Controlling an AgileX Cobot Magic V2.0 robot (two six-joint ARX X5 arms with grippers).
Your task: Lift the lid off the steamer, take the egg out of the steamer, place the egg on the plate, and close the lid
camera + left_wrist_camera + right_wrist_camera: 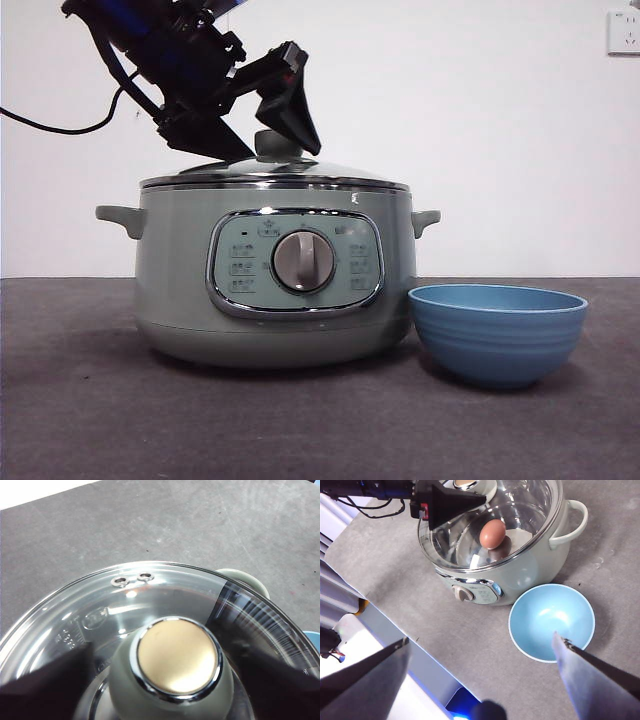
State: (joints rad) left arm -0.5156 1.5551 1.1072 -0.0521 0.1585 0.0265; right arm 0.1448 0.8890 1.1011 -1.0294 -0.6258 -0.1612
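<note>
The lid's rim sits all round the steamer's top, so when I raise the glass lid, it will come away whole and the steamer will stay standing.
The pale green steamer stands on the dark table with the glass lid on it. My left gripper is open, its jaws on either side of the lid's knob with a small gap each side. Through the glass the brown egg shows inside the steamer. One of the left gripper's fingers reaches in over the lid. The blue bowl sits right beside the steamer, with nothing in it. High above the bowl my right gripper hangs open and holds nothing.
The table's near edge runs below the steamer's control panel in the right wrist view. A white wall with a socket stands behind. A black cable trails from the left arm.
</note>
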